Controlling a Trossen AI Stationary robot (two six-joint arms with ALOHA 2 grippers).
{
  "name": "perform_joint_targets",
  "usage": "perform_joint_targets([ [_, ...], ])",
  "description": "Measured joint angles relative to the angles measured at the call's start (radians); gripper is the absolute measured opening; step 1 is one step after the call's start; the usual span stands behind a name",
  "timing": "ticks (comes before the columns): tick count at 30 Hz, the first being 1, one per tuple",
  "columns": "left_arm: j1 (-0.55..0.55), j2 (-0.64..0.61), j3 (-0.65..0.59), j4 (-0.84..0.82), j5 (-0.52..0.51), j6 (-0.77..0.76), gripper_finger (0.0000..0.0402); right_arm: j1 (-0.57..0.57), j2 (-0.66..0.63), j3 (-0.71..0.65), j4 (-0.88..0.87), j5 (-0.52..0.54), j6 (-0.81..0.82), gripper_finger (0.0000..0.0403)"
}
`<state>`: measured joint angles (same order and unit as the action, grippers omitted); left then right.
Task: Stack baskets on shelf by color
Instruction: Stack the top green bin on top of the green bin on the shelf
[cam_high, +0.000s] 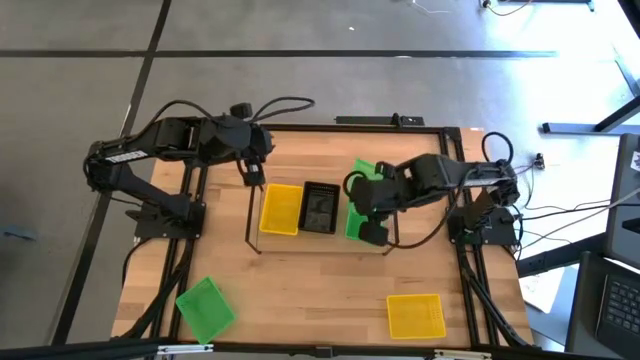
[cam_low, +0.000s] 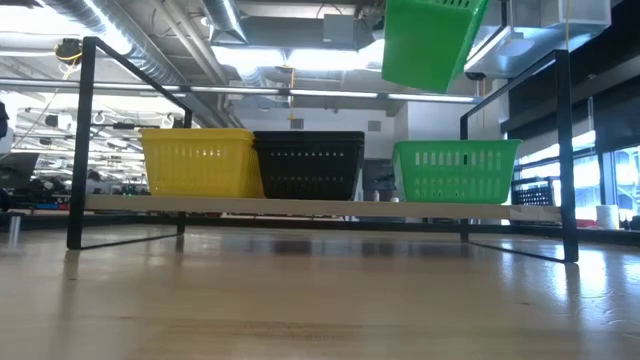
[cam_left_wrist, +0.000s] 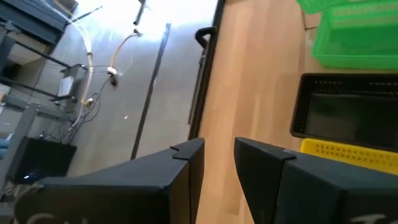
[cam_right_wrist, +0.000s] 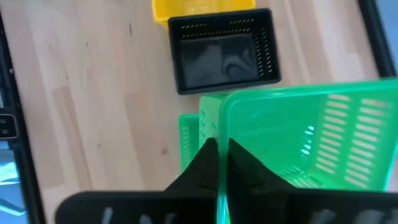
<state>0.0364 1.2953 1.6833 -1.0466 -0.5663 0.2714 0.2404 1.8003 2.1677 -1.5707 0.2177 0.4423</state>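
I should keep moving my right gripper down until the two baskets nest, because the held green basket (cam_low: 432, 48) hangs bottom down over the open green basket on the shelf (cam_low: 456, 170).
The shelf (cam_low: 300, 206) carries a yellow basket (cam_low: 200, 162), a black basket (cam_low: 308, 165) and a green basket (cam_low: 455, 171) side by side on their bottoms. My right gripper (cam_high: 371, 230) hangs over the shelf's right end, shut on a second green basket (cam_low: 430, 40). This basket is lifted high above the green one on the shelf (cam_right_wrist: 188, 142). My left gripper (cam_high: 254, 176) is open, holds nothing, and hovers just past the shelf's far left corner by the yellow basket (cam_high: 280, 208). My right gripper pinches the held green basket by its rim and wall (cam_right_wrist: 222, 134), one finger inside the basket and one outside. The fingers come from above, pointing down. The basket is lifted clear and hangs tilted below the fingers, above the green basket on the shelf.
A loose green basket (cam_high: 205, 306) lies near the table's near left corner, and a loose yellow basket (cam_high: 415, 315) near the near right edge. The shelf's black wire end frames (cam_low: 85, 140) stand at both short ends. Bare tabletop lies between the shelf and the near edge.
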Motion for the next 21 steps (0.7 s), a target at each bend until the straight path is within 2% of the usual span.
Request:
perform_joint_targets([
  [6, -0.003, 0.000, 0.000, -0.020, 0.011, 0.000, 0.0082, 0.011, 0.022, -0.028, 0.002, -0.003, 0.080, 0.0000],
  [11, -0.014, 0.000, 0.000, -0.020, 0.012, 0.001, 0.0082, 0.010, 0.023, -0.156, 0.025, 0.005, 0.130, 0.0000],
  [21, -0.013, -0.002, 0.000, -0.019, 0.011, 0.001, 0.0082, 0.008, 0.023, -0.371, 0.166, -0.016, 0.102, 0.0000],
])
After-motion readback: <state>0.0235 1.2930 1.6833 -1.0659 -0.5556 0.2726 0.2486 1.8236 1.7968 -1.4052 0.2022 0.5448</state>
